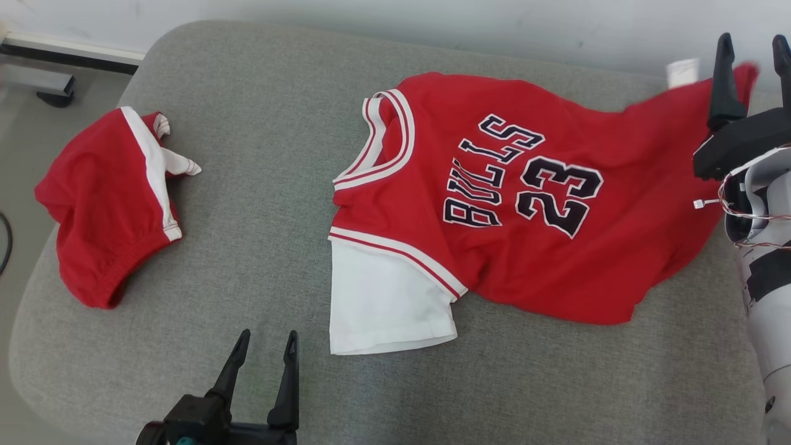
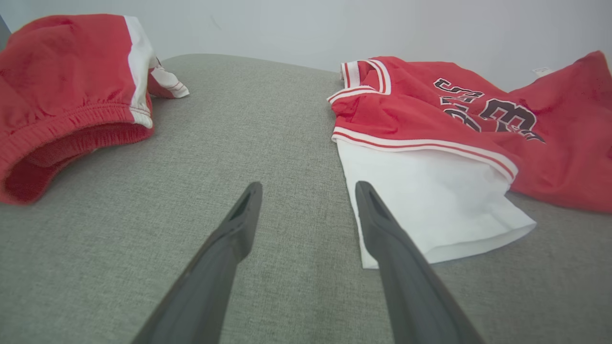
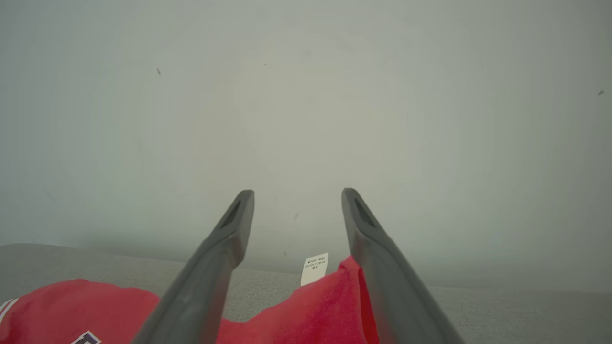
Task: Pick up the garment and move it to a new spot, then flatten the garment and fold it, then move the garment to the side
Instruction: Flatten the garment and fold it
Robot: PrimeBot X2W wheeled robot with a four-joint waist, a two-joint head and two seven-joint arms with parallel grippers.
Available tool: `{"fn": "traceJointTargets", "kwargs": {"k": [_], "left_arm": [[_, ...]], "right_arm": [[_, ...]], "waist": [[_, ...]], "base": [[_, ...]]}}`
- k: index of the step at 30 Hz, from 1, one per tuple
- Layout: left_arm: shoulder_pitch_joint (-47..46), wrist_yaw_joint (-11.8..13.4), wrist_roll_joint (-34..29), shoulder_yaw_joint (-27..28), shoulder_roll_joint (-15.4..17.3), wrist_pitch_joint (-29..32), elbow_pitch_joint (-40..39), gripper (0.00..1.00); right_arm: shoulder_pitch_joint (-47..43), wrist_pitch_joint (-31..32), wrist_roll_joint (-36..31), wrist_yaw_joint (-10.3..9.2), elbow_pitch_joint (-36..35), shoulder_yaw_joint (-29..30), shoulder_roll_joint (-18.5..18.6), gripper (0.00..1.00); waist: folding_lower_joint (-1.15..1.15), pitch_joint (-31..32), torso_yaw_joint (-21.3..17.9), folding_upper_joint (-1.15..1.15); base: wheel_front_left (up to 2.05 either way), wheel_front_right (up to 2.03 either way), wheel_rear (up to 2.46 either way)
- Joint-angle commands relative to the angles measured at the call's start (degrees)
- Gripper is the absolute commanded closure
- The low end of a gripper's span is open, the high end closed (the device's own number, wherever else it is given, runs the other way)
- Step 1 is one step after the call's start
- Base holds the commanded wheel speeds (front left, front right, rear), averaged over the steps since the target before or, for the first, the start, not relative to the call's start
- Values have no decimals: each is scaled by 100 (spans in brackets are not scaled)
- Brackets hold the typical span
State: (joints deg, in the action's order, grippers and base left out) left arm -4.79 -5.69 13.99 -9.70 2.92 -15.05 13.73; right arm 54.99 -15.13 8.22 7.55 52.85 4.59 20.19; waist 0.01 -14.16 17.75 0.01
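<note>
The jersey's far edge dips slack (image 1: 617, 114) before the hem (image 1: 743, 80), so I expect the hem will swing toward me while the collar stays in place when I pull.
The garment, a red "BULLS 23" jersey (image 1: 618, 259) with a white sleeve (image 1: 383, 296), lies spread across the right half of a grey cushion (image 1: 266, 154). Its far right hem corner stands up in a peak with a white label (image 3: 314, 268). My right gripper (image 1: 752, 40) hangs open over that corner. The red cloth (image 3: 311, 310) shows between the fingers but is not held by them. My left gripper (image 1: 267, 335) is open and holds nothing, low over bare cushion just left of the white sleeve (image 2: 430, 205).
Red shorts with a white stripe (image 1: 99, 204) lie bunched at the cushion's left edge, also seen in the left wrist view (image 2: 62, 71). A pale wall runs behind the cushion. A metal base (image 1: 37, 80) sits on the floor at the far left.
</note>
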Motion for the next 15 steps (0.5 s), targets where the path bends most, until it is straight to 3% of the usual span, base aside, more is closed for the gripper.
{"fn": "traceJointTargets", "kwargs": {"k": [1,8,15], "left_arm": [[59,42,12,42,-8,-19,-4,0],[151,29,-93,212,-6,-19,-8,0],[302,5,-233,408,-7,-19,-54,0]], "right_arm": [[-32,-1,-85,-13,-52,-2,-14,0],[-476,-2,-82,-13,-508,-55,-222,0],[-1798,-2,389,-13,-1168,-389,-603,0]], "waist": [[-1,45,-56,-1],[-1,252,-284,-1],[-1,555,-557,-1]], "base": [[0,0,0],[0,0,0],[0,0,0]]}}
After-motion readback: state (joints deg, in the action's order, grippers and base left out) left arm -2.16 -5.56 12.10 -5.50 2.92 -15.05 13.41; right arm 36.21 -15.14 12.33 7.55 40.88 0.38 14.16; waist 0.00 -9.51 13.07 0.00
